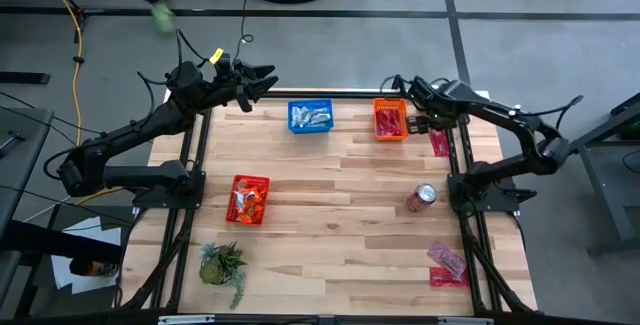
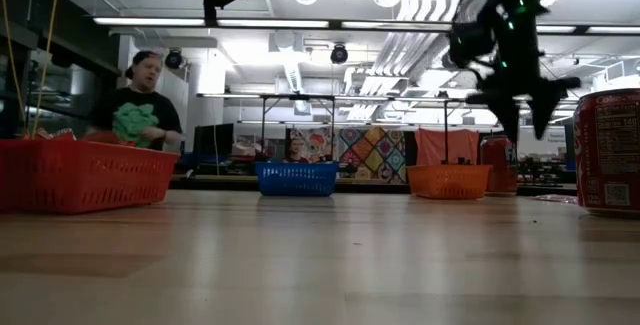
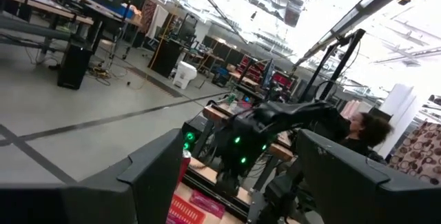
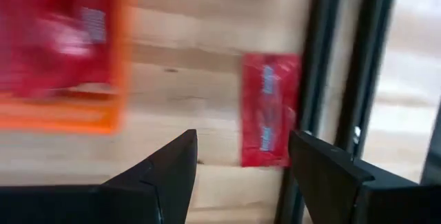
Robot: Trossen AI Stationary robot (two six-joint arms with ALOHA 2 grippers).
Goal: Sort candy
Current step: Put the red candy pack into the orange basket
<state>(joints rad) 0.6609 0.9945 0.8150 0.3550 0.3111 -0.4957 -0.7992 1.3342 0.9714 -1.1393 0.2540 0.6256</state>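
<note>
The loose red packet's long edges (image 4: 245,114) face my open fingers. My right gripper should keep going down until the fingers are on both sides of the packet's middle (image 4: 269,112), and then close.
Candy lies sorted in three mesh baskets: blue-and-white packets in the blue basket (image 1: 310,116), red ones in the orange basket (image 1: 391,119), mixed ones in the red basket (image 1: 248,200). A loose red packet (image 1: 439,142) (image 4: 270,109) lies flat on the table by the right edge. More pink and red packets (image 1: 448,263) lie near the right near corner. My right gripper (image 1: 412,95) (image 4: 241,162) hovers open above the table between the orange basket (image 4: 62,52) and the loose packet. My left gripper (image 1: 262,83) (image 3: 241,176) is open, raised over the far left edge.
A red soda can (image 1: 421,198) (image 2: 607,150) stands on the right half of the table. A small plant (image 1: 222,263) stands at the near left. The right arm's frame rail (image 4: 324,52) runs right beside the loose packet. A person (image 2: 140,100) is beyond the far edge.
</note>
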